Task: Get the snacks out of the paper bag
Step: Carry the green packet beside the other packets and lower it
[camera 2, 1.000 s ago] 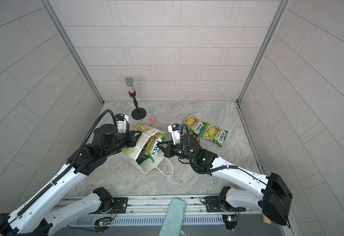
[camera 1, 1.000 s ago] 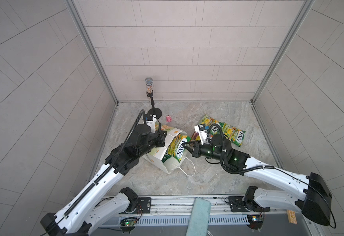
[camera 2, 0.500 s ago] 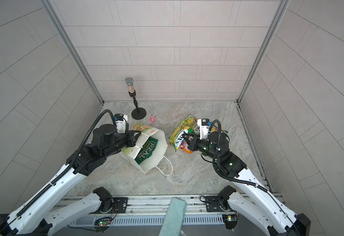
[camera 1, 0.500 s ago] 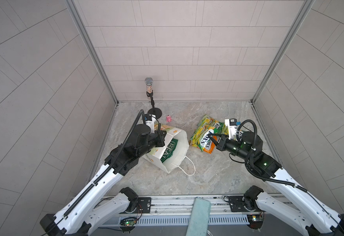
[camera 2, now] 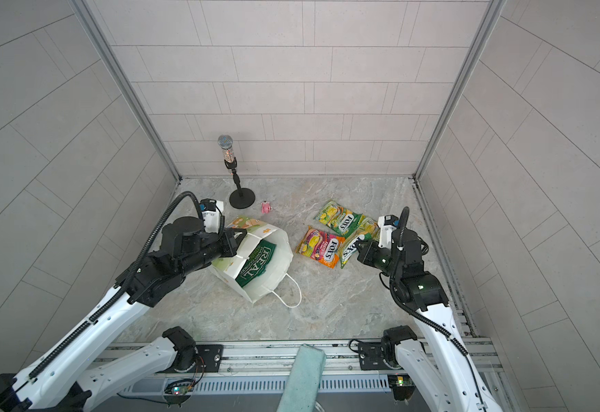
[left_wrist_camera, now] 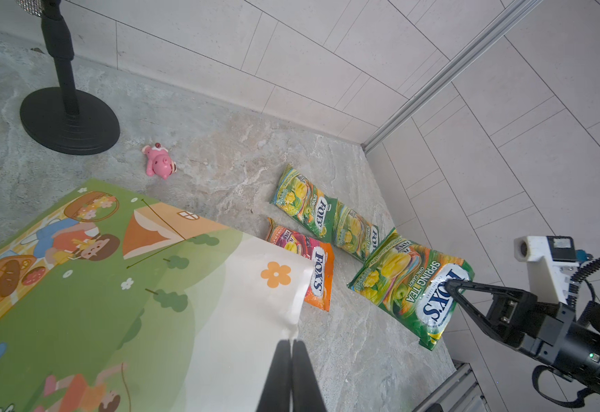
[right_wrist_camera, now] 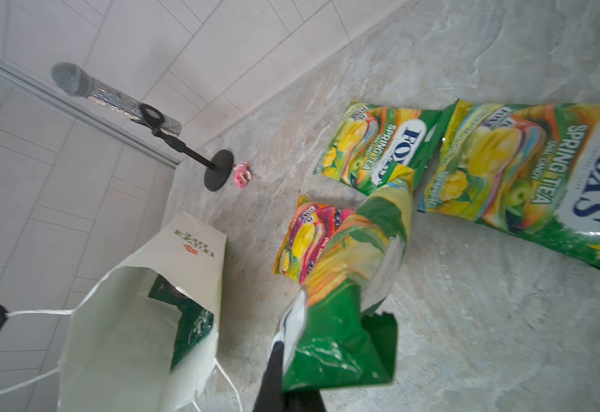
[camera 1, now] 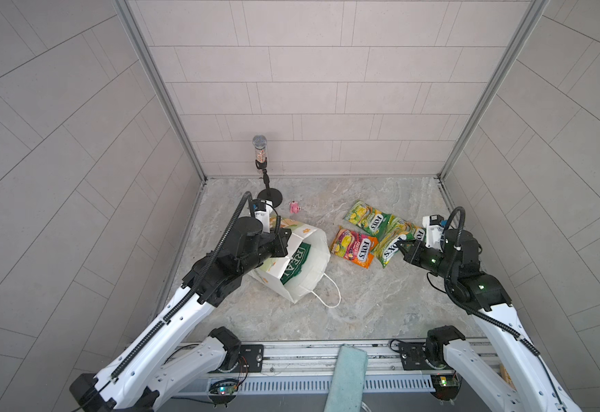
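Observation:
My right gripper should keep lowering the green-yellow packet, which hangs low by free space beside the pink-orange packet, until it rests there, and then let it go.
The white paper bag lies on its side, mouth toward the right. My left gripper is shut on one of its cord handles. Of the snacks, a dark green REAL crisp bag is inside the paper bag. My right gripper is shut on a green-yellow FOX'S packet, low over the table. Beside it lie a pink-orange packet and two green-yellow packets.
A microphone on a round black stand stands at the back left, with a tiny pink toy next to it. A teal cloth hangs over the front rail. Tiled walls close in the back and both sides.
My right gripper has pulled the green-yellow packet out of the bag's mouth and carried it right, to the other packets. The left gripper has stayed shut on the bag.

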Available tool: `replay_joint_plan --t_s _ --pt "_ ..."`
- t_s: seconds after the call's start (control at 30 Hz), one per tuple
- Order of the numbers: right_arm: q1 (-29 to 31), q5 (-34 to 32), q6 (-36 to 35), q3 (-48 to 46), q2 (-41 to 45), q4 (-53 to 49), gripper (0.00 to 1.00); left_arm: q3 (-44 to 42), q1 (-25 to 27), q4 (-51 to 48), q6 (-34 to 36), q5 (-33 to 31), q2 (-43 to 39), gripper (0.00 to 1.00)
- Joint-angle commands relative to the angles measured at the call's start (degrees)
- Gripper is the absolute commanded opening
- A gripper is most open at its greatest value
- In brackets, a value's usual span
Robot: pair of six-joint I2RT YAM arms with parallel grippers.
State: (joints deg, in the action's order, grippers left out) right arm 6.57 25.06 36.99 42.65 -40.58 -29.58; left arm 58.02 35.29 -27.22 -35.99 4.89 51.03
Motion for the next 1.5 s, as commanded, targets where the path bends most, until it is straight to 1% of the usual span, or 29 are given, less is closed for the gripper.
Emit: replay_joint_plan --t_s 0.0,0.1,0.33,0.53,0.6,0.97,1.2,1.3,1.33,1.4,1.47 --pt "-0.5 -2.78 -5.88 1.53 -0.53 -5.13 0.0 1.2 0.22 1.03 1.19 0.78 -0.64 0.0" --pt "-0.7 -4.85 -8.17 1.04 -1.47 -6.79 0.0 1.13 0.23 1.03 1.27 0.88 -0.64 0.0" --pt "-0.9 -3.44 -9.46 -0.88 -6.2 -3.78 0.0 0.68 0.26 1.6 1.35 1.43 -0.39 0.0" --pt "-0.96 3.57 -9.12 -2.5 -11.35 3.64 0.0 0.61 0.29 1.52 1.42 1.61 -0.33 0.0" --pt "-0.91 3.98 -9.29 -3.05 -12.22 4.88 0.0 0.53 0.22 1.42 1.45 1.57 -0.52 0.0" --pt "-1.56 -2.48 -13.3 -5.03 -13.35 2.9 0.0 0.43 0.22 1.3 1.71 1.44 -0.38 0.0" --pt "-1.78 -9.16 -15.7 -5.78 -13.71 1.07 0.0 0.37 0.22 1.56 1.71 1.52 -0.31 0.0" --pt "-1.79 -11.33 -15.42 -5.82 -13.82 0.84 0.0 0.52 0.25 1.69 1.71 1.53 -0.22 0.0" --pt "-1.74 -11.74 -15.46 -5.76 -13.91 0.88 0.01 0.59 0.29 1.7 1.71 1.53 -0.24 0.0" --pt "-1.74 -12.63 -15.29 -5.83 -14.22 0.81 0.07 0.65 0.22 1.7 1.71 1.62 -0.2 0.0" --pt "-1.75 -13.65 -15.07 -5.7 -14.68 0.63 0.11 0.61 0.29 1.73 1.69 1.55 -0.15 0.0"
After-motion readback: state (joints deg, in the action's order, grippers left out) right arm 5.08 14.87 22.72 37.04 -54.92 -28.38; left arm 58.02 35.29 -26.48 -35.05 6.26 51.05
